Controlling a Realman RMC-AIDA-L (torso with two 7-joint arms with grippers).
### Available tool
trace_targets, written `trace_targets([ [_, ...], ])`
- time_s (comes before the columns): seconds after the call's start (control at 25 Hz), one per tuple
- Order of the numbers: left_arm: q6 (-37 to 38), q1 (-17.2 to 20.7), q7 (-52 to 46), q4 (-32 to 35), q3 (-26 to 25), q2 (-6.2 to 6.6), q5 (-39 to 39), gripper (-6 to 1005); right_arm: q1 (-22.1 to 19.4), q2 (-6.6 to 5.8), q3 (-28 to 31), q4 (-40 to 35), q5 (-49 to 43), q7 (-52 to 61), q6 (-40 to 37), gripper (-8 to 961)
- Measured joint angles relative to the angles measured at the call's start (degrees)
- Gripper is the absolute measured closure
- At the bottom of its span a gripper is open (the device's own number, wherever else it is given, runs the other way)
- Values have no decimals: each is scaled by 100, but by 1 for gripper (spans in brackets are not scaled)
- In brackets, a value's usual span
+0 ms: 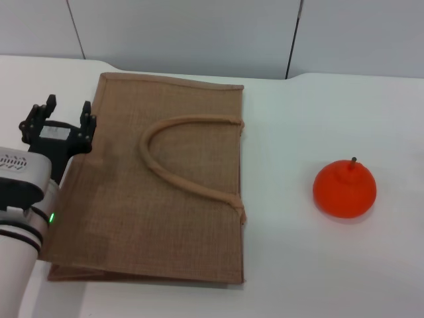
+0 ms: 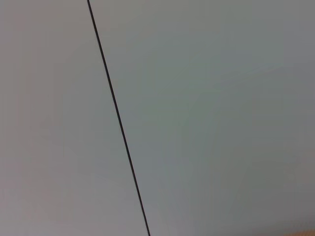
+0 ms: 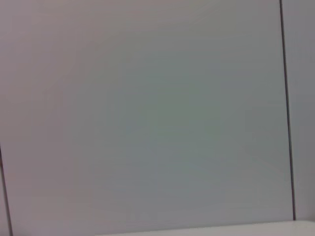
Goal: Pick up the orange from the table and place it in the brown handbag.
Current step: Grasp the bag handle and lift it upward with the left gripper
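Note:
My left gripper should grab the bend of the looped handle [image 1: 146, 147] and lift it before the orange goes in, because the brown handbag lies flat with its opening [image 1: 240, 167] closed.
The orange [image 1: 344, 187] sits on the white table [image 1: 311, 119] at the right, its dark stem pointing up. The brown handbag [image 1: 172, 218] lies flat at centre-left, its looped handle [image 1: 173, 154] resting on top and its mouth facing right toward the orange. My left gripper [image 1: 58, 120] is at the bag's left edge near the far corner, its black fingers spread apart and holding nothing. My right gripper is out of the head view. Both wrist views show mostly the grey wall panels.
A grey panelled wall [image 1: 199, 33] runs behind the table's far edge. Bare white tabletop lies between the bag and the orange and around the fruit.

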Motion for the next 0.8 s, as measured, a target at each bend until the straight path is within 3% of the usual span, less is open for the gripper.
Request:
trace_targets([
  [0.12,-20,19,-155,164,-11,22,-3,433,14,0,-8,0,-7,0,-83,73],
  [0.32,-231,45,-973,496,-28,162,36,438,38,-1,-62,0,-25,106,-186,73],
  [0.48,-845,23,-1319,959,-45,444,60,441,61,-5,-87,0,-31,153,-206,73],
  [0.68,-2045,23,-920,1837,-187,841,125,446,68,-7,-88,0,-32,155,-247,73],
  [0.72,-2045,23,-920,1837,-187,841,125,446,72,-8,-88,0,-31,156,-268,73],
  [0.76,-2432,46,-737,2065,-318,898,141,446,77,-9,-91,0,-32,156,-288,73],
  [0.8,-3442,117,-308,2543,-724,963,151,446,83,-9,-92,0,-31,157,-301,73],
])
